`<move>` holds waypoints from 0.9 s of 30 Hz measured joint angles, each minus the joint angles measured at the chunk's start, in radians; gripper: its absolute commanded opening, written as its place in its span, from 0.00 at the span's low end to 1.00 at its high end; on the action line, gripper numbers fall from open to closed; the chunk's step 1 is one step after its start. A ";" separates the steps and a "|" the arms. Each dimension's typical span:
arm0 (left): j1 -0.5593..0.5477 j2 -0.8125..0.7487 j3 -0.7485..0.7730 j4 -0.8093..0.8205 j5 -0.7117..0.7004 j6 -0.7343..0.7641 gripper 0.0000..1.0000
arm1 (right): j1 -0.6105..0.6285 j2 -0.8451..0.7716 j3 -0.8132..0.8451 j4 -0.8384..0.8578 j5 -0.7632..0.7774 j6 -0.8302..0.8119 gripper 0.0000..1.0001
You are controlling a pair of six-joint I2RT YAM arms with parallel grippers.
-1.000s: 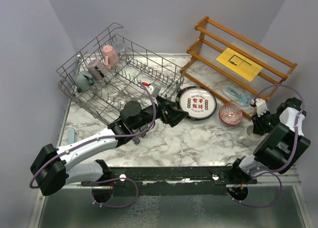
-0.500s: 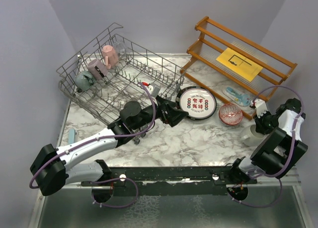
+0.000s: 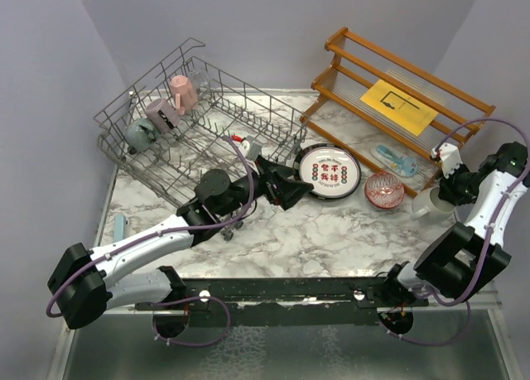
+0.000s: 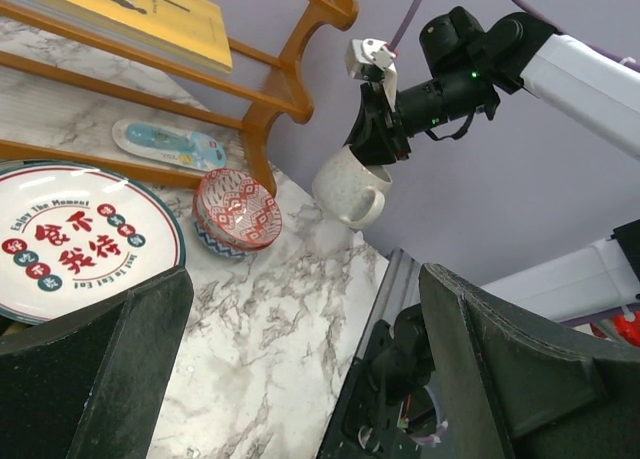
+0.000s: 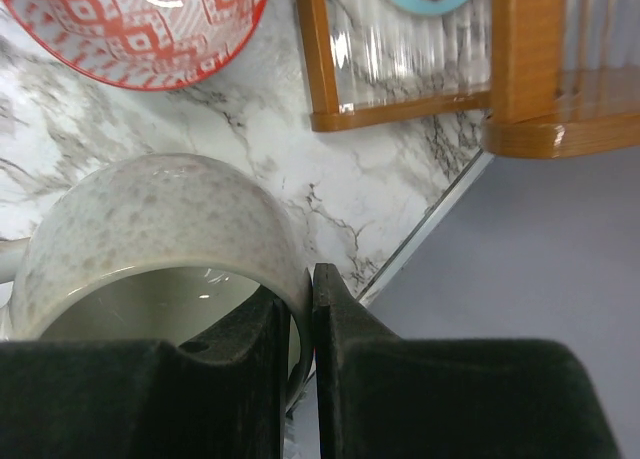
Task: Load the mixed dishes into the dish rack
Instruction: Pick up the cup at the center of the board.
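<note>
I should go on moving my left gripper closer to the cream speckled mug's handle, which is free while my right gripper holds the mug's rim, before my left fingers close around that handle.
A cream speckled mug hangs just above the marble at the far right. My right gripper is shut on its rim, one finger inside the mug and one outside. To its left, a red patterned bowl sits beside a black-rimmed plate with red characters. My left gripper is open and empty, just left of that plate. The grey wire dish rack at the back left holds a grey-teal mug, a mauve mug and a pink mug.
An orange-brown wooden slatted shelf stands at the back right, with a yellow book on top and a long, flat blue item in clear packaging on its lower level. The table's right edge is close beside the held mug.
My right gripper has shut on the cream mug's rim and carried it up and to the right, off the table. The left arm has risen slightly.
</note>
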 measured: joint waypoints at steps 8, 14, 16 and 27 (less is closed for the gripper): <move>0.022 0.002 0.000 0.067 0.028 -0.060 0.99 | 0.000 0.007 0.160 -0.144 -0.156 -0.007 0.01; 0.042 0.039 -0.023 0.196 0.077 -0.163 0.99 | 0.015 0.032 0.234 -0.203 -0.325 0.004 0.01; 0.046 0.058 -0.034 0.236 0.087 -0.203 0.98 | 0.037 0.039 0.247 -0.206 -0.383 0.024 0.01; 0.050 0.126 -0.032 0.343 0.113 -0.364 0.96 | 0.259 0.040 0.228 -0.010 -0.640 0.327 0.01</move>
